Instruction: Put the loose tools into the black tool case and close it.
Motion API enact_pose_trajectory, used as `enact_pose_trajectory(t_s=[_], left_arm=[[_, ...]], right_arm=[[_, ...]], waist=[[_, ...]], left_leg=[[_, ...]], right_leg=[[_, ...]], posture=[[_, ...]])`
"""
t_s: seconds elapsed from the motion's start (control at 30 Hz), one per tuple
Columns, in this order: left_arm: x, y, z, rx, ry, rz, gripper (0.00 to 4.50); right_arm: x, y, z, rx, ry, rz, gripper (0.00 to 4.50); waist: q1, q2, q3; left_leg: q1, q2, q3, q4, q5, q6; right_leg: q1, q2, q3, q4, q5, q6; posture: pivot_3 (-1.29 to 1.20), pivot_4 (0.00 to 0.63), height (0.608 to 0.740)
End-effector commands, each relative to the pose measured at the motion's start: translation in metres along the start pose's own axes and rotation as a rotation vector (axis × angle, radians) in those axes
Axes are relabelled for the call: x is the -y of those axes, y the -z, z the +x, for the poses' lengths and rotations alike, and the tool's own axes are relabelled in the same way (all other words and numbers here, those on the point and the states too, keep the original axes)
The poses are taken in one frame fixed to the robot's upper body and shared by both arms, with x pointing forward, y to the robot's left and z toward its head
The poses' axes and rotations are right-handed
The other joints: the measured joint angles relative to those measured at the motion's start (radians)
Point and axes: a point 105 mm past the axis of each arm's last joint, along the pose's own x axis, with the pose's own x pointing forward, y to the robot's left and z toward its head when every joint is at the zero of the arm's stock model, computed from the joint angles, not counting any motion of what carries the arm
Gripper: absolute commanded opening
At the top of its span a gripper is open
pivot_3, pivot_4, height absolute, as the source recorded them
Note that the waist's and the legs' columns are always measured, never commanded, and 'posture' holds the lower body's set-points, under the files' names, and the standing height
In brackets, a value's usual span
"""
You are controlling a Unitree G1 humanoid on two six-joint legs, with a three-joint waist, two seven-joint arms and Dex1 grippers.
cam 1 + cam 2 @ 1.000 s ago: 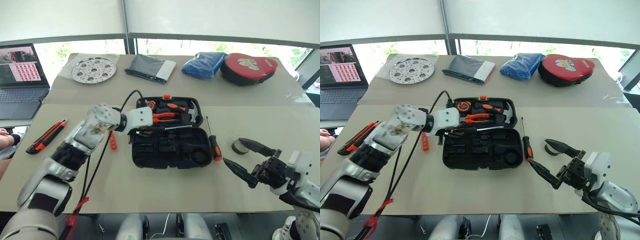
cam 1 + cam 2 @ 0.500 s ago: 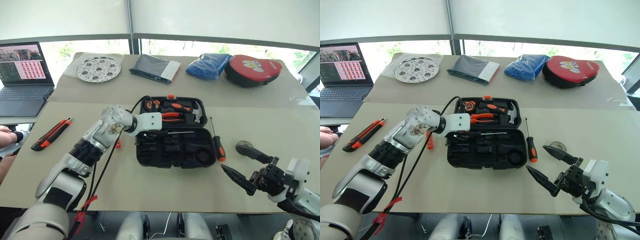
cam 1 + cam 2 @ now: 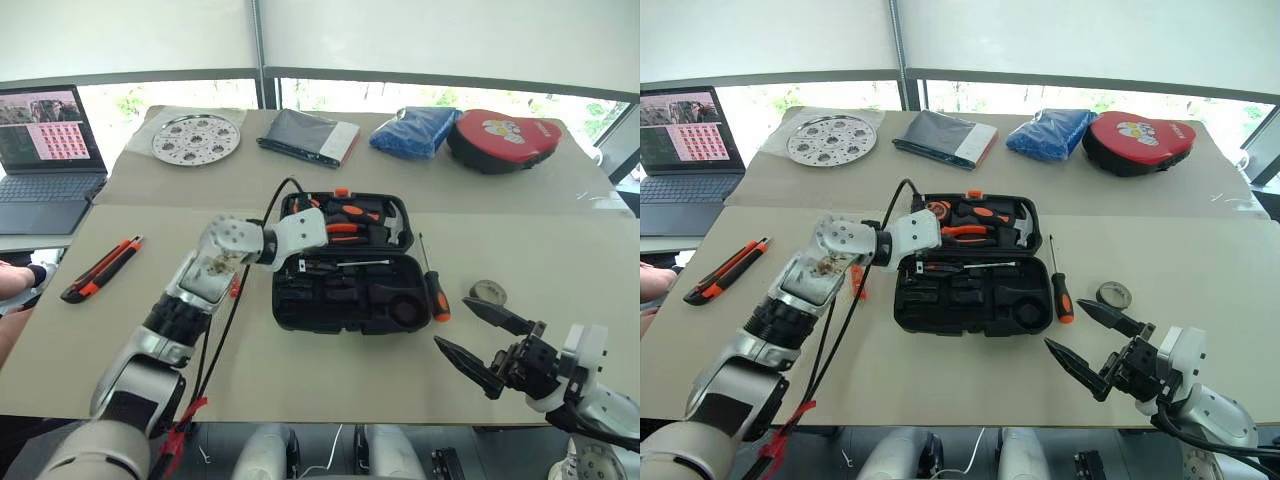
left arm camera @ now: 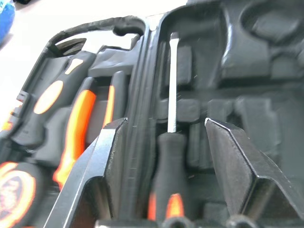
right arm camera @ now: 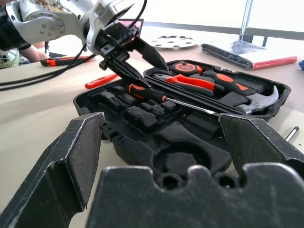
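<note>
The tool case has an empty space beside its screwdriver's thin shaft. The second screwdriver will therefore fit there head to tail when I lower it.
The black tool case lies open mid-table. One orange-and-black screwdriver lies in its near half by the hinge. My left gripper hovers open over the handle, a finger on each side and clear of it. A second screwdriver lies on the table just right of the case, with the tape roll further right. The utility knife is far left. The slim orange tool lies beside the case's left end, partly under my left arm. My right gripper stands wide open near the front right edge, empty.
Hammer, pliers and tape measure fill the case's far half. Along the back are a perforated metal disc, a dark pouch, a blue bag and a red case. A laptop and a person's hand are at left.
My left gripper has shifted right over the case and its fingers have spread off the screwdriver, which now lies in the case. The right gripper has drawn back a little toward the near edge.
</note>
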Motion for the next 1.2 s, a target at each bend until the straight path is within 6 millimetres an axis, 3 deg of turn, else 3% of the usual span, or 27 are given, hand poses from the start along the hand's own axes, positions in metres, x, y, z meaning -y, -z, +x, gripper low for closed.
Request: enact_pose_trajectory(t_s=[0.03,0.17,0.37,0.63,0.73,0.83,0.93,1.03,1.13,1.2], left_arm=[[-0.012,0.005,-0.003,0.042,-0.079,-0.08,1.47],[-0.011,0.01,0.002,0.055,-0.085,-0.133,0.06],[0.005,0.016,0.013,0.051,-0.048,-0.155,0.06],[0.021,0.056,0.026,-0.146,-0.018,-0.293,0.06],[0.022,0.055,0.032,-0.157,-0.011,-0.327,0.06],[0.012,0.034,0.026,-0.027,-0.052,-0.31,0.06],[0.003,0.012,0.001,0.143,-0.101,-0.231,0.74],[0.003,-0.001,-0.038,0.307,-0.132,-0.16,1.79],[0.013,-0.003,-0.073,0.402,-0.119,-0.126,2.81],[0.027,0.008,-0.101,0.381,-0.088,-0.108,3.6]], right_arm=[[-0.002,-0.006,0.003,0.031,-0.011,-0.024,4.5],[-0.004,-0.005,0.003,0.03,-0.015,-0.019,4.5],[-0.006,-0.004,0.003,0.027,-0.016,-0.013,4.5],[-0.007,-0.006,0.004,0.024,-0.019,-0.012,4.5],[-0.007,-0.006,0.004,0.025,-0.017,-0.013,4.5],[-0.004,-0.011,0.003,0.035,0.01,-0.022,4.5],[0.005,-0.016,-0.004,0.035,0.081,-0.03,4.5],[0.019,-0.015,-0.019,0.0,0.19,-0.042,4.5],[0.03,-0.011,-0.035,-0.059,0.289,-0.071,4.5],[0.042,0.004,-0.052,-0.217,0.423,-0.075,4.5]], waist=[[0.001,0.0,0.0],[0.001,0.0,0.0],[0.0,0.0,0.0],[0.005,0.001,-0.002],[0.01,0.004,-0.004],[0.012,0.005,-0.005],[0.006,0.005,-0.005],[-0.004,0.005,-0.005],[-0.009,0.005,-0.006],[-0.009,0.007,-0.006]], left_leg=[[0.0,0.0,0.0,0.0,0.0,0.0],[0.0,0.0,0.0,0.001,0.0,0.0],[0.0,0.0,0.0,0.0,0.0,0.0],[0.003,0.0,0.0,0.001,-0.001,0.001],[0.003,0.0,0.0,0.002,-0.002,0.003],[0.003,0.0,0.0,0.003,-0.002,0.004],[0.002,0.0,0.0,0.003,-0.002,0.004],[0.001,0.0,0.0,0.003,0.0,0.0],[0.002,0.001,0.0,0.0,0.0,-0.001],[0.002,0.002,0.0,-0.001,0.001,-0.002]], right_leg=[[0.0,0.0,0.0,0.0,0.0,0.0],[0.0,0.0,0.0,0.0,0.0,0.001],[0.001,0.0,0.0,0.0,0.001,0.001],[0.004,0.0,0.0,0.0,0.001,0.001],[0.005,-0.001,0.0,0.0,0.002,0.001],[0.005,-0.001,0.001,0.0,0.003,0.001],[0.003,-0.001,0.002,0.0,0.003,0.0],[0.0,-0.001,0.002,0.002,0.003,0.0],[0.0,-0.002,0.002,0.001,0.003,-0.002],[0.0,-0.002,0.002,0.001,0.002,-0.002]], posture=[[0.0,0.15,0.74],[0.0,0.15,0.74],[0.0,0.15,0.74],[0.0,0.15,0.74],[0.0,0.15,0.74],[0.0,0.15,0.74],[0.0,0.15,0.74],[0.0,0.15,0.74],[0.0,0.15,0.74],[0.0,0.15,0.74]])
